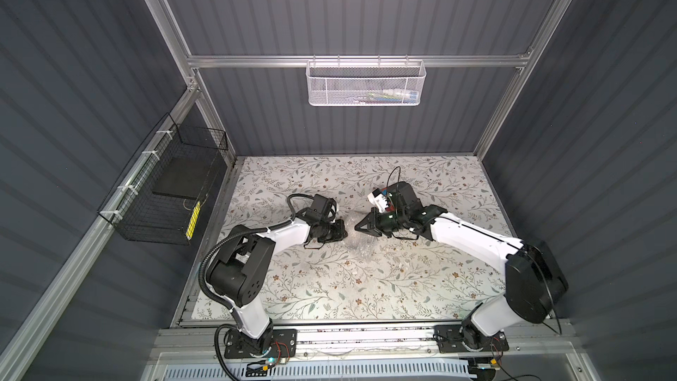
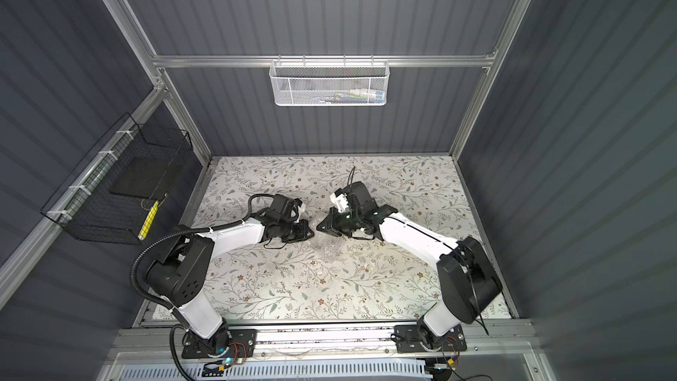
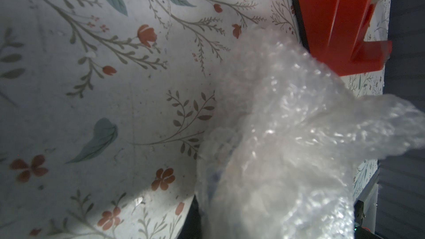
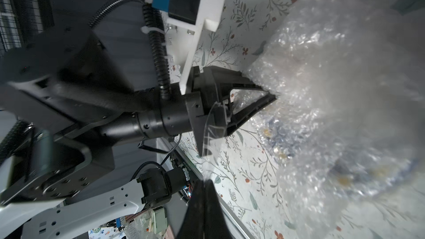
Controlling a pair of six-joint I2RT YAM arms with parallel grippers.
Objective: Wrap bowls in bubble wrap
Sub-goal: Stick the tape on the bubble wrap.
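Note:
The clear strip (image 4: 214, 135) is still held at the robot's right gripper's fingertips, so next the right gripper will move in and press it onto the bubble wrap (image 4: 283, 95) next to the left gripper's fingers.
The bubble wrap (image 1: 352, 240) lies crumpled in the middle of the floral table, between both grippers. In the right wrist view the bubble wrap (image 4: 333, 88) is bunched over the bowl (image 4: 277, 131), of which only blue and yellow patches show through the plastic. My left gripper (image 4: 273, 97) is shut, its tips pinching a fold of the wrap; in its own view the bubble wrap (image 3: 287, 145) hides the jaws. My right gripper (image 4: 204, 180) is shut, fingers pressed together, and a thin clear strip (image 4: 207, 134) runs from its tips toward the left gripper. In both top views the grippers nearly meet (image 1: 344, 230) (image 2: 318, 228).
A red tape dispenser (image 3: 340, 19) stands just behind the wrap, under the right wrist. A white mesh basket (image 1: 364, 82) hangs on the back rail and a black wire basket (image 1: 165, 185) on the left wall. The floral table (image 1: 366, 287) ends at a metal rail in front.

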